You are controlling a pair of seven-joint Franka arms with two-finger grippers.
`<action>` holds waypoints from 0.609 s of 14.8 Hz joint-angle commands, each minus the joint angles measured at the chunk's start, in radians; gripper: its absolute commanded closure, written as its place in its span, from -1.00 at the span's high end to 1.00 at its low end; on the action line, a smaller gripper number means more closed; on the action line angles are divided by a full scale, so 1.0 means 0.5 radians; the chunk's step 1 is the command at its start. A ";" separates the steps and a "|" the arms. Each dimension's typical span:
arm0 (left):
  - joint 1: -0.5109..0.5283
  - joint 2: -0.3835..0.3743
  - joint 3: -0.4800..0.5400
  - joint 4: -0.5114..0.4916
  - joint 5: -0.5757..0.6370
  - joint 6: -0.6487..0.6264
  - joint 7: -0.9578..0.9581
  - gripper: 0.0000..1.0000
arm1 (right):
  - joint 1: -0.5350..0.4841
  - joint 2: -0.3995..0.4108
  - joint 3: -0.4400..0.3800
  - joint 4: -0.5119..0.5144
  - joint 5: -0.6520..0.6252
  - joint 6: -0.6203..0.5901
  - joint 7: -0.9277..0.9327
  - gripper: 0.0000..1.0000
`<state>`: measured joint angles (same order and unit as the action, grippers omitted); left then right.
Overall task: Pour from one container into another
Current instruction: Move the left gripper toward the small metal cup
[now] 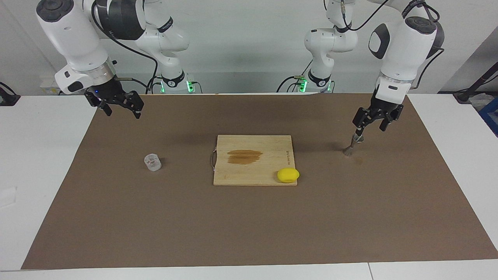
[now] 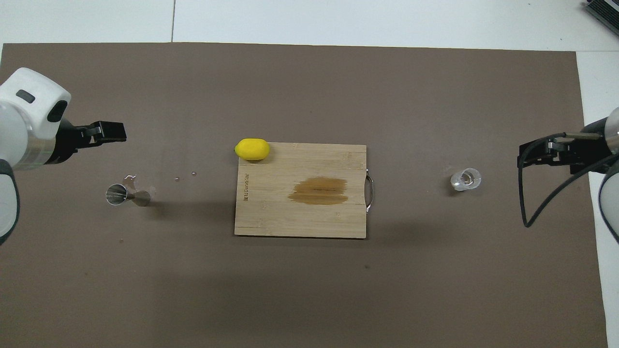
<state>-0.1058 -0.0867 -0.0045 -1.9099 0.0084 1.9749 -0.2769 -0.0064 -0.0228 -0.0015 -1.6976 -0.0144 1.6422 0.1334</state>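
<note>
The jigger's rim (image 2: 116, 194) has my left gripper's fingers pointing down well above it, so I should back away, turn them level and approach the jigger's waist (image 2: 131, 196) from its side.
The clear glass cup (image 1: 152, 162) stands upright on the brown mat toward the right arm's end, and also shows in the overhead view (image 2: 465, 179). The grey metal jigger (image 1: 352, 146) stands on the mat toward the left arm's end, seen too from above (image 2: 126, 195). My left gripper (image 1: 372, 123) hangs open and empty well above the jigger; it shows in the overhead view (image 2: 116, 132). My right gripper (image 1: 121, 111) is open and empty, raised over the mat near the cup, apart from it (image 2: 522, 155).
A wooden cutting board (image 1: 253, 171) with a dark wet stain lies mid-table (image 2: 300, 222). A yellow lemon (image 1: 288, 175) rests on its corner (image 2: 252, 149). A few small droplets (image 2: 176, 179) lie on the mat beside the jigger.
</note>
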 commanded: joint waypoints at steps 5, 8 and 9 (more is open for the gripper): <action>0.021 -0.026 0.027 0.064 -0.272 -0.130 0.047 1.00 | -0.021 -0.040 0.006 -0.032 0.044 -0.023 -0.031 1.00; 0.061 -0.026 0.043 0.059 -0.477 -0.149 0.063 1.00 | -0.021 -0.040 0.006 -0.032 0.044 -0.023 -0.031 1.00; 0.086 -0.032 0.043 0.052 -0.492 -0.161 0.078 1.00 | -0.021 -0.037 0.006 -0.032 0.044 -0.023 -0.031 1.00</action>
<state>-0.0910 -0.0954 0.0151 -1.8865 -0.2044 1.9234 -0.2672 -0.0064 -0.0228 -0.0015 -1.6976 -0.0144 1.6422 0.1334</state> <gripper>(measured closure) 0.000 0.000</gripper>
